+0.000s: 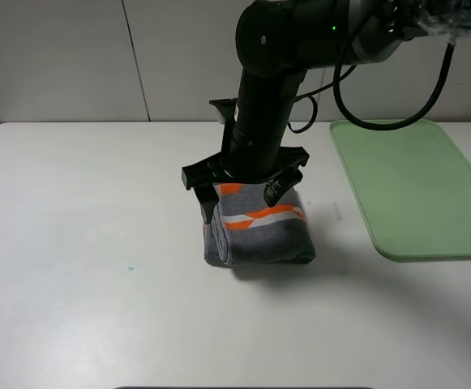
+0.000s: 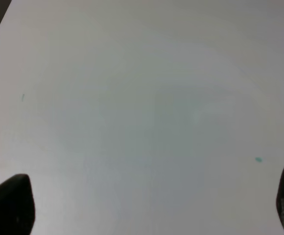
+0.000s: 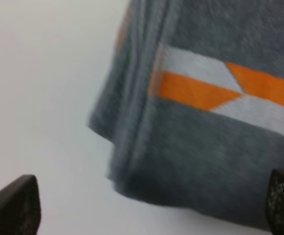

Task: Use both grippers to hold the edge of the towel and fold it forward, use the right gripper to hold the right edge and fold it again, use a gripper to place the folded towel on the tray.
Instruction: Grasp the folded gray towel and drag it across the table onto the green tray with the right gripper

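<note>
My right gripper should stay open and go on, since the folded towel lies compact with its tray-facing edge free. The gripper should move on toward that edge until its fingers close on cloth there.
The folded towel, grey with orange and white stripes, lies on the white table at the centre. It fills the right part of the right wrist view, with its folded edges stacked on one side. My right gripper reaches across from the right and hangs just above the towel's far part. It is open and empty, with one finger by the towel's left edge. In the right wrist view the right gripper straddles the towel's left edge. My left gripper is open and empty over bare table. The left arm is out of the exterior view.
A light green tray lies on the table at the right, apart from the towel. A small teal speck marks the table left of the towel. The table runs on past the bottom of the exterior view.
</note>
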Robot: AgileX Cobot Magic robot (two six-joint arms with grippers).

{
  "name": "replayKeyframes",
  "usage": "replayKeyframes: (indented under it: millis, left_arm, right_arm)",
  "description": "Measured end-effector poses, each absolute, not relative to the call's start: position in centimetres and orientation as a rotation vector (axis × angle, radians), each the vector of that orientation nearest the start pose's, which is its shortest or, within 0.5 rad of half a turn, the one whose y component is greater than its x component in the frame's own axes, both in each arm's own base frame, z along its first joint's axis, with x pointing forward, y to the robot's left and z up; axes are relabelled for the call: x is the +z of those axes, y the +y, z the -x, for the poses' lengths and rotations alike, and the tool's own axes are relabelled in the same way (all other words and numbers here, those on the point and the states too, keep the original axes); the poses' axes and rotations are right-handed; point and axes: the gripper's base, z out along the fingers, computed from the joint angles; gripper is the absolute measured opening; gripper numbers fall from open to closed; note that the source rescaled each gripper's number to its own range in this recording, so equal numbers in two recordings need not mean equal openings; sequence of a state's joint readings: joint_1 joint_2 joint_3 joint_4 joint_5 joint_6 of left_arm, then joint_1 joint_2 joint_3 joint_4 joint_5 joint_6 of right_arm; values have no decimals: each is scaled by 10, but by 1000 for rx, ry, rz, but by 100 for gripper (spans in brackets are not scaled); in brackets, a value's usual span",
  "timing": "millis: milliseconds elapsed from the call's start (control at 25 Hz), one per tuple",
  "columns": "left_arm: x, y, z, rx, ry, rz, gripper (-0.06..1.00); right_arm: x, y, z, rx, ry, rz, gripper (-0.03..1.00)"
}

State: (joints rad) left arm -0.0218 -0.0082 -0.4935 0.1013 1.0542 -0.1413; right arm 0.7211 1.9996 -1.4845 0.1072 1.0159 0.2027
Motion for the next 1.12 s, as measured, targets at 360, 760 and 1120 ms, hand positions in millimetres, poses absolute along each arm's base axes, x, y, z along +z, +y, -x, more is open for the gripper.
replayKeyframes:
  millis: [360,760,1120]
  left_arm:
    - [276,8,5,18,2028,126,100]
    - [276,8,5,18,2028,126,100]
    - [276,8,5,18,2028,126,100]
  right_arm:
    - [190,244,-325,139,2911,637,100]
    - [162,211,-357,114,2940,531,100]
    - [134,196,-369,68,2987,536,100]
